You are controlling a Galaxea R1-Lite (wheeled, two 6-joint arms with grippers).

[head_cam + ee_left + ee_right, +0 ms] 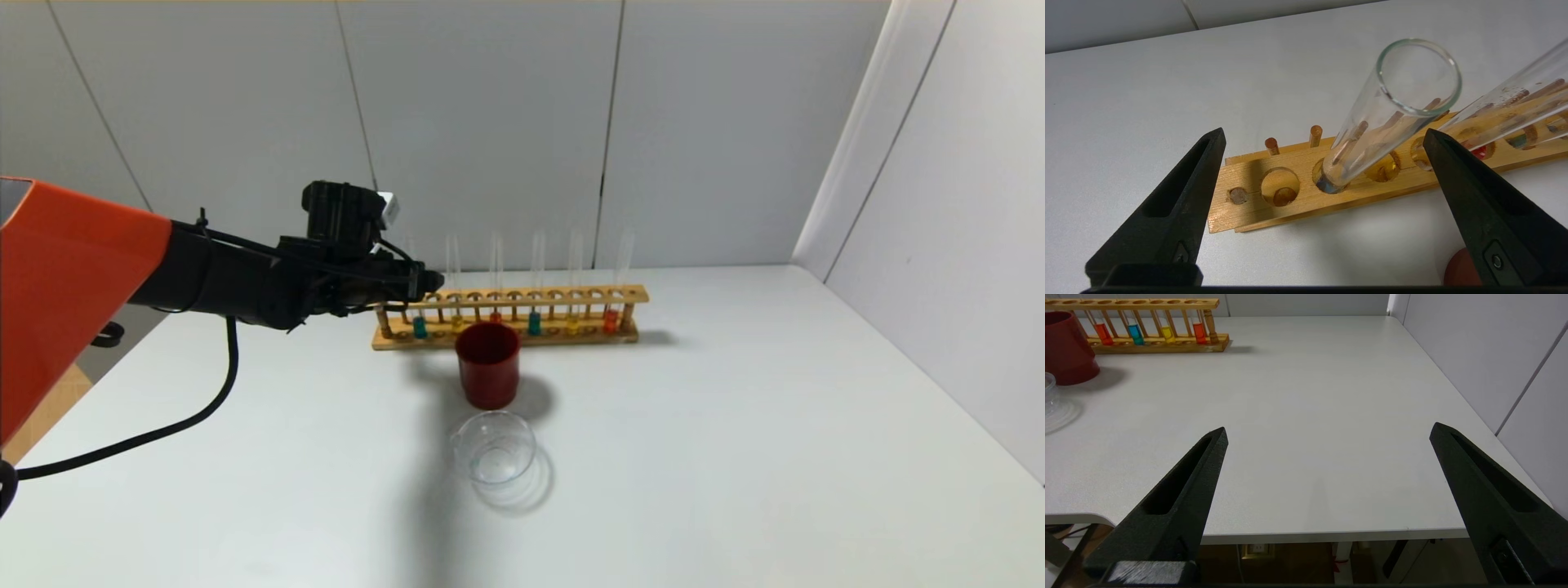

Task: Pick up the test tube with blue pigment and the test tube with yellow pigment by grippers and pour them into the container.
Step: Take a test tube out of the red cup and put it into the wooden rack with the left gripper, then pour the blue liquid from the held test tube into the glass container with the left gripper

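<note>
The blue liquid (420,327) is low in the tall tube (1390,115), so I expect it to flow along the whole glass before it pours out when I tilt the tube.
A wooden rack (511,296) holds several tall clear tubes. The leftmost holds cyan-blue liquid (419,327); a second blue tube (535,323) and the yellow tube (573,325) stand further right. My left gripper (431,282) is open at the rack's left end. In the left wrist view the leftmost blue tube (1372,134) stands upright in its hole, between the spread jaws of the left gripper (1323,131) and untouched. My right gripper (1329,426) is open and empty over the table's near edge, out of the head view. The clear glass container (493,447) stands in front of the rack.
A dark-red cup (488,363) stands between the rack and the container. Tubes with red (495,317) and orange (611,320) liquid are also in the rack. The right wrist view shows the rack (1155,341) far off, and wall panels to the right.
</note>
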